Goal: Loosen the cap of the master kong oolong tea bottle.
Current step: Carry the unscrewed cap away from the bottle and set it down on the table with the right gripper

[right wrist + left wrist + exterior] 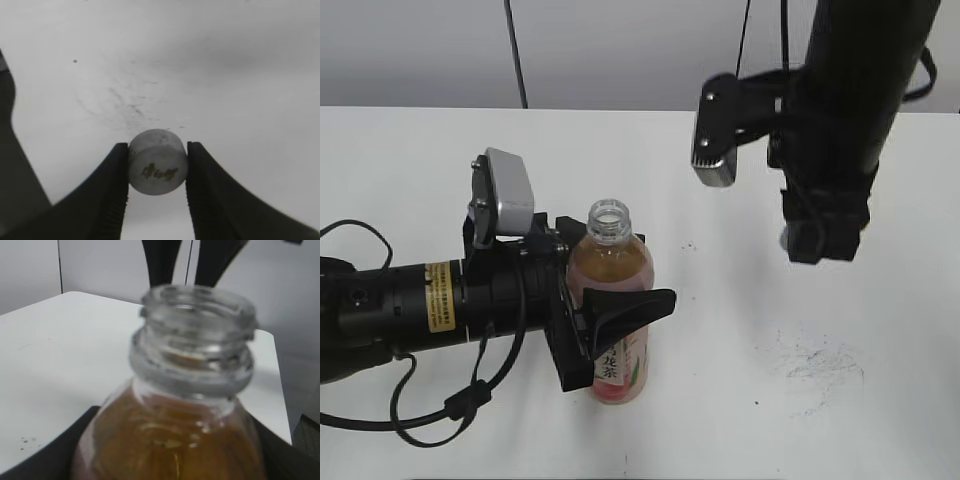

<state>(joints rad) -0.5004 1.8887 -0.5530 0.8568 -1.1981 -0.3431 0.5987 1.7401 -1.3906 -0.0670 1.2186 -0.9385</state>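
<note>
The cap is off the bottle's open neck (609,220) and above clear white table (775,375), so my right gripper should keep moving the cap down until it sits there, and then let it go.
The master kong oolong tea bottle (612,300) stands upright on the white table, its neck open with no cap on it. My left gripper (610,312) is shut around the bottle's body; the left wrist view shows the open neck (195,335) close up, with dark jaw edges at both lower corners. The cap (157,161), light grey with a dark mark on top, sits pinched between the jaws of my right gripper (157,167). That gripper (817,243) hangs above the table to the right of the bottle; only a small edge of the cap shows in the exterior view.
The white table (740,330) has grey scuff marks (820,365) at the right front, below the right gripper. Black cables (420,400) lie by the left arm. A grey wall runs behind the table.
</note>
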